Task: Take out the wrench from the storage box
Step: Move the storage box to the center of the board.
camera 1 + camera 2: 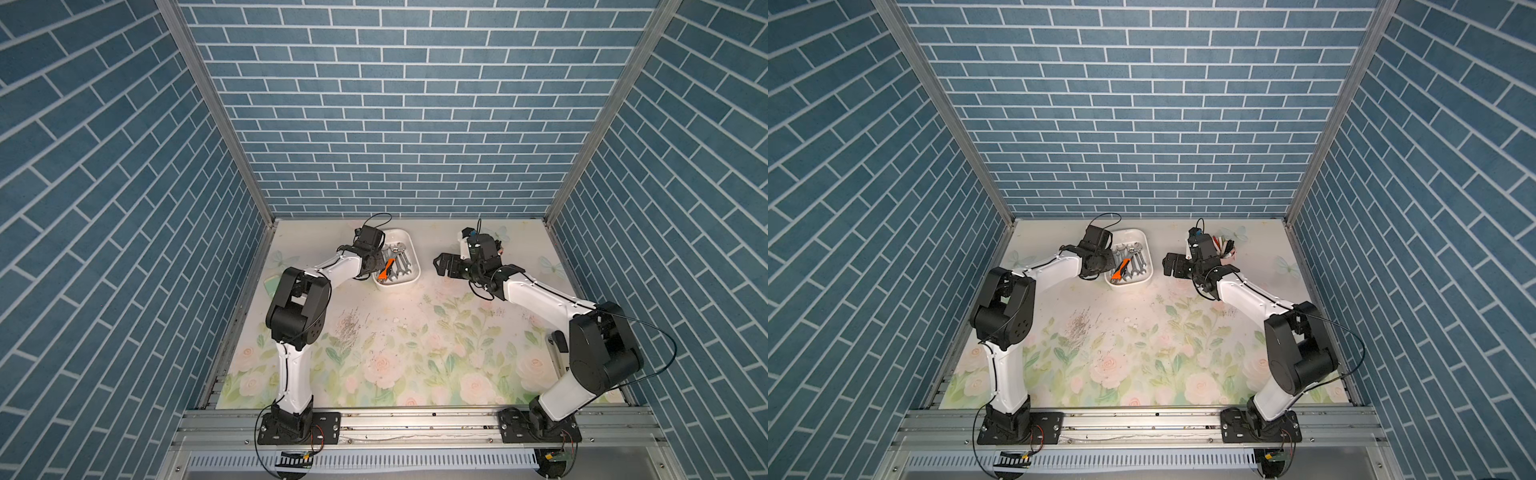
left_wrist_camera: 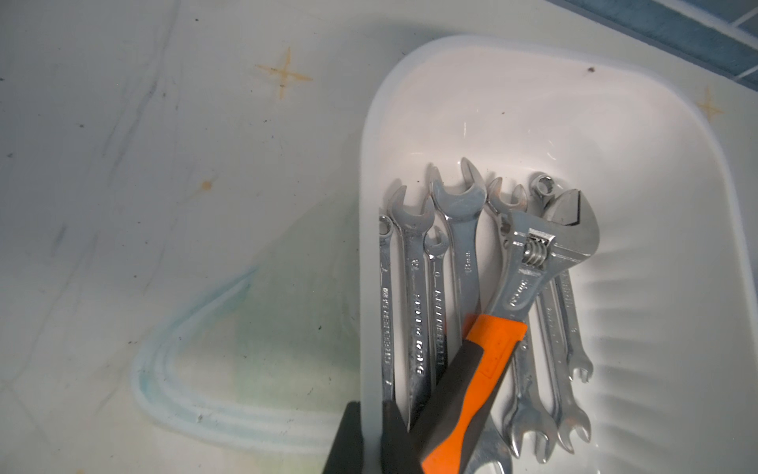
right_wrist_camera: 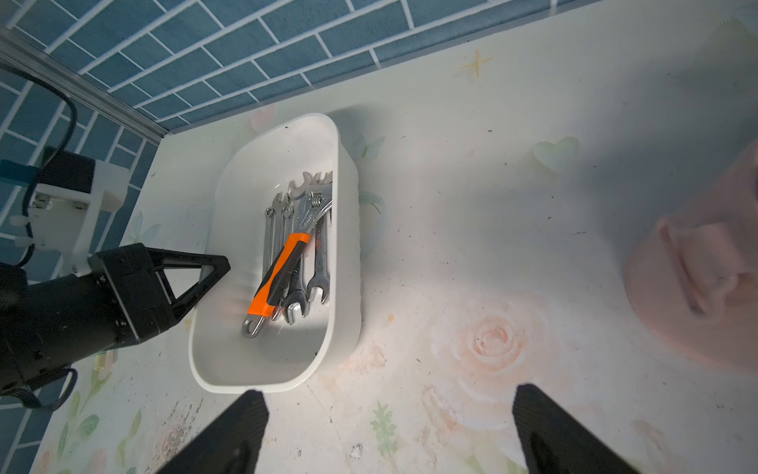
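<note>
My left gripper needs to pull the storage box [image 1: 397,232] forward by its side before it takes the wrench's orange handle [image 1: 386,269], because the box stands close to the back wall.
The white storage box [image 1: 409,245] [image 1: 1147,249] stands at the back of the table, left of centre. Several silver wrenches [image 2: 414,307] lie in it. An adjustable wrench [image 1: 388,268] [image 2: 488,361] [image 3: 283,271] with an orange-and-black handle lies slanted on top of them. My left gripper [image 2: 371,443] [image 3: 223,266] is shut on the box's left wall [image 2: 365,287], with one finger outside and one inside next to the orange handle. My right gripper [image 3: 389,431] [image 1: 438,266] hovers open to the right of the box, with nothing between its fingers.
A pink cup of pens [image 1: 1225,249] [image 3: 697,266] stands at the back right, close behind the right wrist. The blue brick walls meet the table just behind the box. Scuff marks [image 1: 349,326] show on the flowered table top.
</note>
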